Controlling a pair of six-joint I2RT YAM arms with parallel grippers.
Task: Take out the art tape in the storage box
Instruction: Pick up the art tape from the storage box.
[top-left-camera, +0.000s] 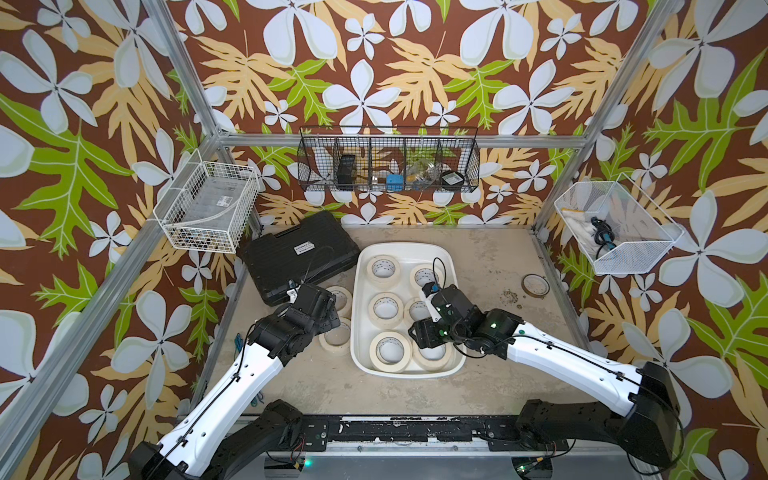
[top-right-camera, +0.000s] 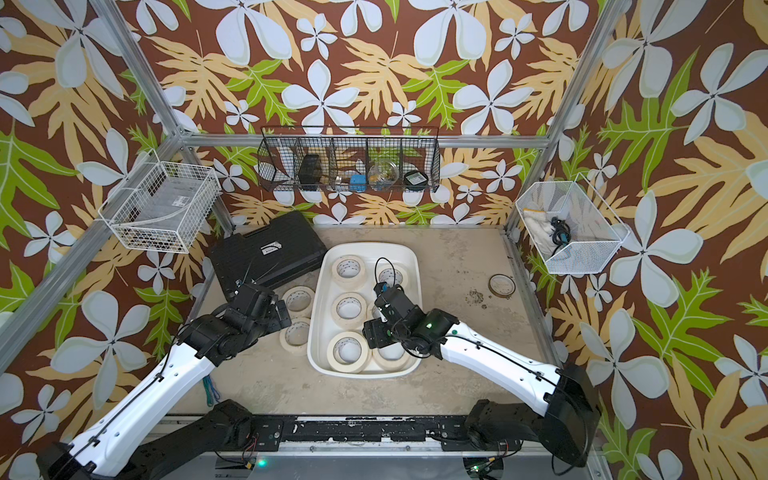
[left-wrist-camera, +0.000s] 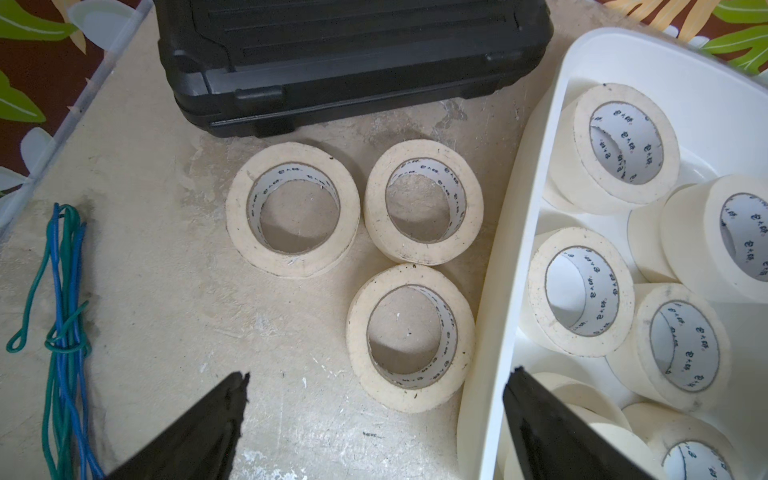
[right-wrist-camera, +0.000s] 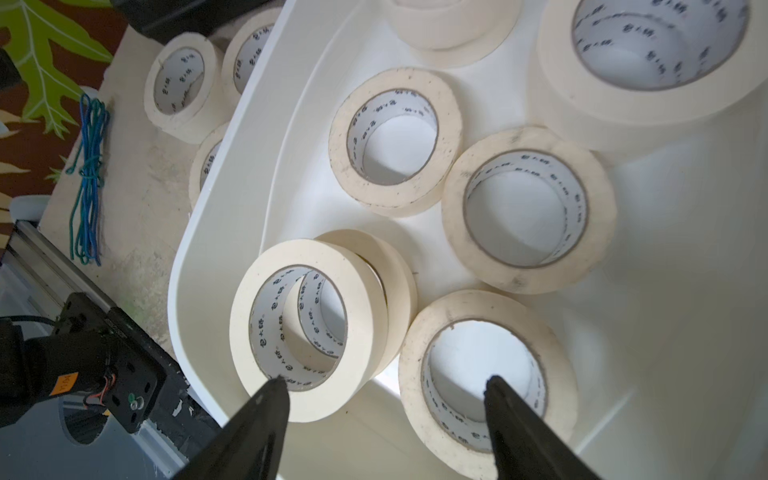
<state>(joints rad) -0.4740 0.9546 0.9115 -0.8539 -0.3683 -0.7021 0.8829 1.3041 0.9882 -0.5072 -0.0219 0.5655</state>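
The robot's right gripper should pass the stack's top roll (right-wrist-camera: 364, 320) to the left gripper, because the rolls (left-wrist-camera: 240, 216) outside the box lie by the left gripper, away from that roll.
The white storage box (top-left-camera: 360, 291) (top-right-camera: 316, 307) stands mid-table with several cream art tape rolls lying in it, such as one at the back (top-left-camera: 384, 268) and one at the front (top-left-camera: 390, 353). Three more rolls (left-wrist-camera: 293, 210) (left-wrist-camera: 424, 201) (left-wrist-camera: 411, 336) lie on the table beside the box's wall (left-wrist-camera: 511, 249). My left gripper (left-wrist-camera: 380, 374) is open above the nearest of these three, one finger over the table and one over the box. My right gripper (right-wrist-camera: 386, 379) is open inside the box's front end, holding nothing. One of its fingers sits over a two-roll stack (right-wrist-camera: 307, 328), the other over a roll (right-wrist-camera: 486, 374).
A black ribbed hard case (top-left-camera: 299, 257) lies at the back left, touching the box's corner. A thin brown flat ring (top-left-camera: 535, 286) and crumbs (top-left-camera: 509, 296) lie to the right. A blue-green wire bundle (left-wrist-camera: 66, 332) lies by the left edge. Wire baskets (top-left-camera: 208, 208) (top-left-camera: 388, 164) (top-left-camera: 615, 232) hang on the walls.
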